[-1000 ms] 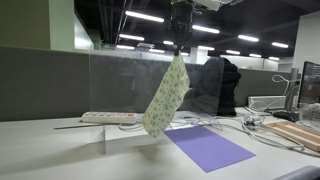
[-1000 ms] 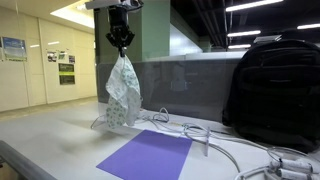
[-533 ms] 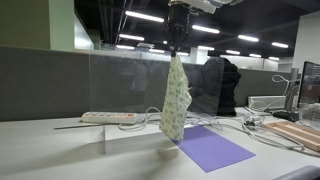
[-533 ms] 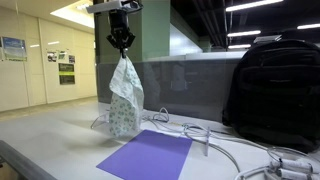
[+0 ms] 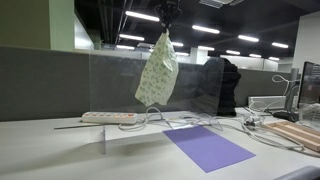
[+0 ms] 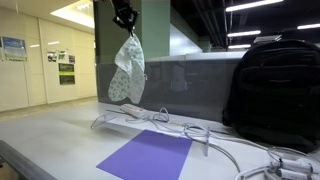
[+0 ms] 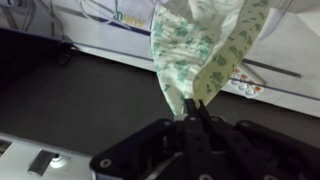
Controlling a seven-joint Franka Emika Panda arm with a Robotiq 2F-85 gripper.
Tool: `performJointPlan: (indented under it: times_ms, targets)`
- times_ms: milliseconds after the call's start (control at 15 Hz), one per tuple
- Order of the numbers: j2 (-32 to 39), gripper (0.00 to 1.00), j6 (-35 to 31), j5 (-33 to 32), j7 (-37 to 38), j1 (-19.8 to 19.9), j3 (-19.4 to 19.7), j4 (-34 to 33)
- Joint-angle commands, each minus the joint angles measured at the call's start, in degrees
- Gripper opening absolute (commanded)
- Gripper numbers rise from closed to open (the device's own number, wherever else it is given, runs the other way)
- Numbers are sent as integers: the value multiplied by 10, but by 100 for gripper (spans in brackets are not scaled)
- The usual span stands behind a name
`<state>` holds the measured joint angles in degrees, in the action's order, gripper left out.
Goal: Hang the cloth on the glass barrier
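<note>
My gripper continues to cross until the cloth drapes over, since the cloth's lower end point(image 5: 152, 97) hangs below the glass barrier's top edge point(image 5: 132, 56) and the cloth's held corner above.
A pale cloth with small green flowers point(image 5: 157, 72) hangs from my gripper point(image 5: 164, 24), high above the desk. It also shows in an exterior view point(image 6: 127, 70) under the gripper point(image 6: 125, 18). In the wrist view my gripper point(image 7: 192, 108) is shut on the cloth's top corner, and the cloth point(image 7: 205, 45) fans out beyond the jaws. The glass barrier point(image 5: 125, 90) stands upright on the desk, a clear pane with its top edge near the cloth's upper part. In an exterior view the pane point(image 6: 170, 85) is behind the cloth.
A purple mat point(image 5: 208, 147) lies flat on the desk in front of the barrier, also seen in an exterior view point(image 6: 147, 155). A white power strip point(image 5: 108, 117) and cables point(image 5: 215, 125) lie behind. A black backpack point(image 6: 275, 95) stands close by. A grey partition wall runs along the back.
My gripper has risen with the cloth. The cloth's lower end has lifted well off the desk and swung, and it now hangs at about the barrier's height.
</note>
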<state>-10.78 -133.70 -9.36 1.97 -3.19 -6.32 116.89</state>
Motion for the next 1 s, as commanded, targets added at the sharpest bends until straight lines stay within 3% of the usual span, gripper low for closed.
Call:
performJointPlan:
  times_ms: [0, 467, 933]
  targets:
    - [32, 1, -16, -41, 55, 12, -3, -73]
    - [109, 1, -28, -139, 180, 30, 5, -135]
    - [193, 1, -27, -195, 296, 2, 34, -202]
